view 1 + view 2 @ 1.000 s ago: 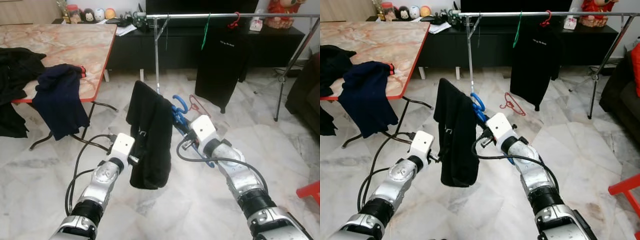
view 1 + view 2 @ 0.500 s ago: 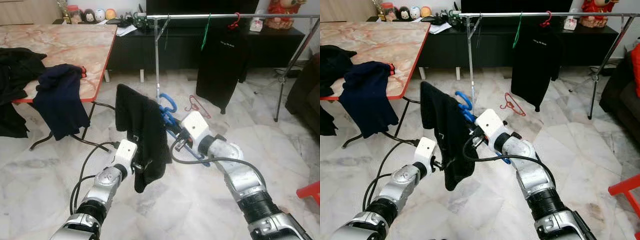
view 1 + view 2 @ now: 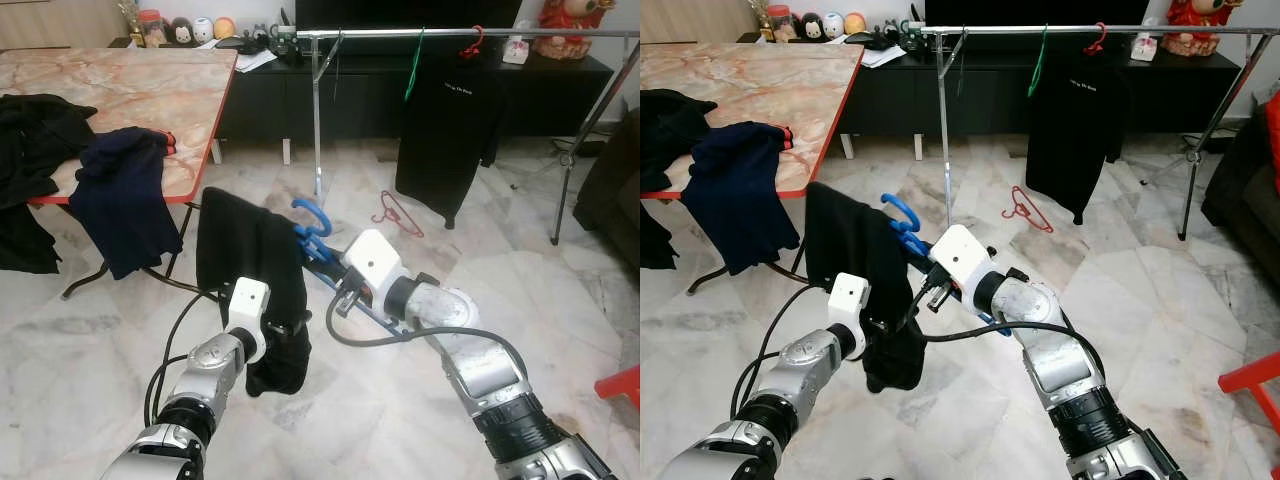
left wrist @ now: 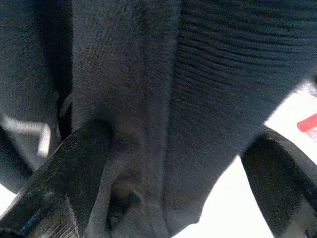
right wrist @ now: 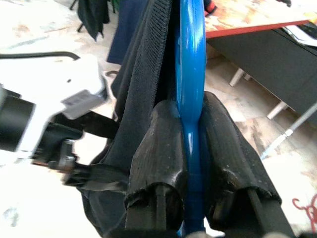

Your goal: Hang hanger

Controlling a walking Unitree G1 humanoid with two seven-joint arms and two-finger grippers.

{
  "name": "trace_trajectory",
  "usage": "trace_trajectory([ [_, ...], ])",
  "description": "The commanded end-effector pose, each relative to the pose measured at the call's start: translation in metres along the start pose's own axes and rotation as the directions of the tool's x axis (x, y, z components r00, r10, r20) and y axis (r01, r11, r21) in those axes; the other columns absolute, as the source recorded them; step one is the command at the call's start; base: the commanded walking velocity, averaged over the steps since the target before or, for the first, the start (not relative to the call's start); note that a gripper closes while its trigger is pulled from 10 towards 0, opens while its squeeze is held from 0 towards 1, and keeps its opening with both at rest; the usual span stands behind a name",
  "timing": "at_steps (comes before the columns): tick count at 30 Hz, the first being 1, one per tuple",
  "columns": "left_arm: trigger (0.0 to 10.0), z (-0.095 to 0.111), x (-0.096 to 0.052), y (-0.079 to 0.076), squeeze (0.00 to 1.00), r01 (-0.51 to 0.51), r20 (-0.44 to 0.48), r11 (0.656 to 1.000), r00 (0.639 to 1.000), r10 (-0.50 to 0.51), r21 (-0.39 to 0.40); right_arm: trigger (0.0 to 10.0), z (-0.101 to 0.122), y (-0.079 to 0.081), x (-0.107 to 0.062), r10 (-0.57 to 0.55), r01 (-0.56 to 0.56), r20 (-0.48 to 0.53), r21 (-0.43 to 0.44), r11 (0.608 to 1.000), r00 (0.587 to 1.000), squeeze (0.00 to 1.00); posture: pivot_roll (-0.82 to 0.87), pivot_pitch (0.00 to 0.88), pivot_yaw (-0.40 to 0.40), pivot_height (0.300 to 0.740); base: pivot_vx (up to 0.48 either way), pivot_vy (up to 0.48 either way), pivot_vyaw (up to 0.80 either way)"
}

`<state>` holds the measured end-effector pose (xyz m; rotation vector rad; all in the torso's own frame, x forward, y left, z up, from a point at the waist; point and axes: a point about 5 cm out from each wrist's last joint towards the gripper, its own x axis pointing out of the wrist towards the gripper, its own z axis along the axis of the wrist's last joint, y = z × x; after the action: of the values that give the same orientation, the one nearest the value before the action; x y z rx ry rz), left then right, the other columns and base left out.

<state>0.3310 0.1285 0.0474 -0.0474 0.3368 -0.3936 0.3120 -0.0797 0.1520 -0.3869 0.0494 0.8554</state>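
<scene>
I expect the black garment (image 3: 245, 250) to slide off whole when I pull it away, because the blue hanger's lower arm (image 3: 388, 322) already sticks out of it.
A black garment (image 3: 245, 265) is draped over a blue hanger (image 3: 312, 216), held low above the floor before me. My right gripper (image 5: 190, 111) is shut on the hanger's blue bar just below the hook, with the cloth hanging beside its fingers (image 5: 163, 134). My left gripper (image 3: 285, 328) is at the garment's lower part. In the left wrist view its fingers (image 4: 64, 183) stand apart with the dark fabric (image 4: 163, 99) between them, touching one finger and clear of the other. The metal clothes rail (image 3: 450, 33) runs across the back, well above and beyond both grippers.
A black shirt (image 3: 447, 120) hangs on the rail beside a green hanger (image 3: 412, 62). A red hanger (image 3: 398, 213) lies on the floor by the rail's post (image 3: 317, 120). A marble table (image 3: 130, 85) with dark clothes (image 3: 125, 200) stands left. A red stool (image 3: 622, 385) is at right.
My right arm has carried the hanger and garment to the left, away from the rail. The hanger now tilts more. The left gripper has stayed at the garment's lower part.
</scene>
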Motion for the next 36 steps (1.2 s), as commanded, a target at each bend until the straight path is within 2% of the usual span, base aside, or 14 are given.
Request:
trace_trajectory([
  [1,10.0,-0.002,0.000,0.005,0.00,-0.049,-0.026,0.999,0.998,0.049,-0.019,0.0,0.015,0.001,-0.001,0.007,-0.006,0.062,-0.013,1.000,0.998,0.00,-0.09,0.028,-0.002,0.740,0.000,0.000,0.00],
  [3,10.0,-0.003,-0.001,0.011,0.00,-0.101,-0.039,0.993,0.994,0.099,-0.055,0.0,0.016,0.003,-0.001,0.013,-0.012,0.064,-0.019,1.000,0.998,0.00,-0.09,0.028,-0.002,0.740,0.000,0.000,0.00],
  [5,10.0,-0.003,-0.002,0.014,0.00,-0.109,-0.038,0.992,0.994,0.106,-0.070,0.0,0.018,0.003,-0.001,0.009,-0.008,0.069,-0.014,1.000,0.998,0.00,-0.09,0.034,-0.001,0.740,0.000,0.000,0.00],
  [6,6.2,-0.003,-0.002,0.015,0.00,-0.108,-0.036,0.992,0.994,0.106,-0.071,0.0,0.019,0.003,-0.001,0.009,-0.008,0.070,-0.013,1.000,0.998,0.00,-0.09,0.034,-0.001,0.740,0.000,0.000,0.00],
  [7,3.5,-0.002,-0.003,0.015,0.00,-0.110,-0.032,0.991,0.994,0.108,-0.072,0.0,0.019,0.003,-0.001,0.010,-0.009,0.071,-0.013,1.000,0.997,0.00,-0.09,0.034,-0.001,0.740,0.000,0.000,0.00],
  [8,0.0,-0.002,-0.003,0.017,0.00,-0.117,-0.027,0.991,0.993,0.115,-0.071,0.0,0.020,0.004,-0.001,0.013,-0.012,0.073,-0.012,1.000,0.997,0.00,-0.09,0.035,0.000,0.740,0.000,0.000,0.00],
  [22,0.0,0.003,-0.001,0.016,0.00,-0.131,-0.015,0.989,0.991,0.130,-0.075,0.0,0.023,0.008,-0.003,0.041,-0.040,0.077,-0.020,0.999,0.996,0.00,-0.09,0.050,0.001,0.740,0.000,0.000,0.00],
  [36,0.0,0.005,0.000,0.017,0.00,-0.138,-0.004,0.987,0.990,0.138,-0.077,0.0,0.018,0.003,-0.006,0.040,-0.039,0.050,-0.033,0.999,0.998,0.00,-0.09,0.056,-0.003,0.740,0.000,0.000,0.00],
])
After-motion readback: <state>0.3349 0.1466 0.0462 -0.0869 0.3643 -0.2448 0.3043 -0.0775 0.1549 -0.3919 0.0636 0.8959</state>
